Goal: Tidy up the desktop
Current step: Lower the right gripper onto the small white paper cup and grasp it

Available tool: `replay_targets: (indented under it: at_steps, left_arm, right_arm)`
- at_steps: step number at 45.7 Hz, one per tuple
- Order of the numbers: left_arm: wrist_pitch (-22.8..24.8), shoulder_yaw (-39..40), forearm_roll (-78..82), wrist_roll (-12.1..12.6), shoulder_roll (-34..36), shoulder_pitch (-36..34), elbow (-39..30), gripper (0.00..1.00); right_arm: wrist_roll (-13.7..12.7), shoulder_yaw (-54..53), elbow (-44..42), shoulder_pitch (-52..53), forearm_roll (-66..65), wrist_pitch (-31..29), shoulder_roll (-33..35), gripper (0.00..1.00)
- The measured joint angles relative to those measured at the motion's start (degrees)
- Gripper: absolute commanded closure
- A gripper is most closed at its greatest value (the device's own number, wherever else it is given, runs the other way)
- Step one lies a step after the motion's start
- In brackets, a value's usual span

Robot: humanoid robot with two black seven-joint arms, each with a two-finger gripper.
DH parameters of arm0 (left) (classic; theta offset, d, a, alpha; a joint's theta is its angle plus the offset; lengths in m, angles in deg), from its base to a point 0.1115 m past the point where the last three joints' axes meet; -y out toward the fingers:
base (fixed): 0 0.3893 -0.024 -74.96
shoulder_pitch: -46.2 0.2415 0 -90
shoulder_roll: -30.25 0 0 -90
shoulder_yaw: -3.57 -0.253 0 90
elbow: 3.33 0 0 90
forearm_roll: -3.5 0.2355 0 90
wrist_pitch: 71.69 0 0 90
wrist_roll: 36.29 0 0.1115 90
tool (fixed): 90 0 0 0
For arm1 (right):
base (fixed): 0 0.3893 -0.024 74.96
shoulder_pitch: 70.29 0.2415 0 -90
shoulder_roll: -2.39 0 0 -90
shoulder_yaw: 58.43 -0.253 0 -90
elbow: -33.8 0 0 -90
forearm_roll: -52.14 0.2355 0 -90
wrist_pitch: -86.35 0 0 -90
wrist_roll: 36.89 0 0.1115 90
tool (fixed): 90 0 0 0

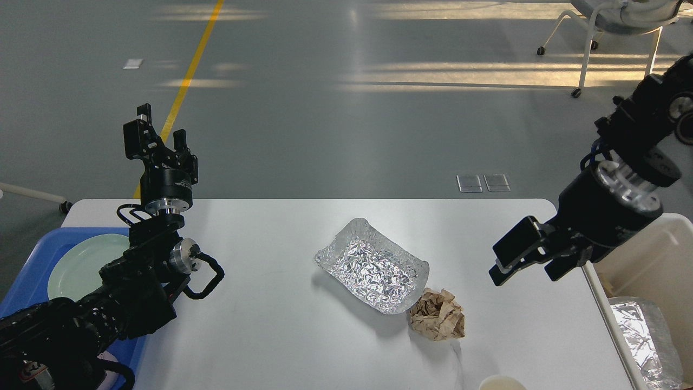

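I see only a plain cream-coloured surface within the cup's rim, so I should expect the pale paper cup (502, 383) to be empty when I pick it up.
The white desktop (270, 336) fills the lower part of the head view. On it, near the middle, lies a crinkled foil tray (372, 265), with a crumpled brown paper ball (438, 314) touching its near right corner. My right gripper (524, 266) hangs open above the table's right side, right of the paper ball, with nothing between its fingers. My left gripper (157, 131) points upward over the far left corner, open and empty.
A blue tray (24, 276) holding a pale green plate (81, 260) sits at the left edge. An off-white bin (644, 271) with a foil tray (644, 338) inside stands at the right. A cup rim (502, 383) shows at the bottom edge. A chair (612, 32) stands far right.
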State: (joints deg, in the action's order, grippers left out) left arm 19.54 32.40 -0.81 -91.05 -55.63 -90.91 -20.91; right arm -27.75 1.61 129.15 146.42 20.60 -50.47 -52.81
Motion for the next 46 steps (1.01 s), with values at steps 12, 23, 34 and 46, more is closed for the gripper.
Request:
replay_targets:
  at_steps: [12,23,34,46]
  left_arm:
    - [0.00,0.00,0.01,0.00,0.00,0.00,0.00,0.04]
    - [0.00,0.00,0.03,0.00,0.00,0.00,0.00,0.04]
    - [0.00,0.00,0.03,0.00,-0.04,0.00,0.00,0.04]
    - [0.00,0.00,0.00,0.00,-0.05,0.00,0.00,0.04]
  right_arm:
    - [0.00,0.08,0.01,-13.98,-11.61,9.74,0.03,0.01]
    - [-0.15,-0.13,-1.26,-24.70,-15.39,17.51,-0.98,0.01]
    - [-1.58,-0.22,-4.71,-33.38,-18.74,23.92,-2.80,0.01]
    - [-3.44,-0.17,-6.01,-40.21,-19.86,28.15,-3.59,0.01]
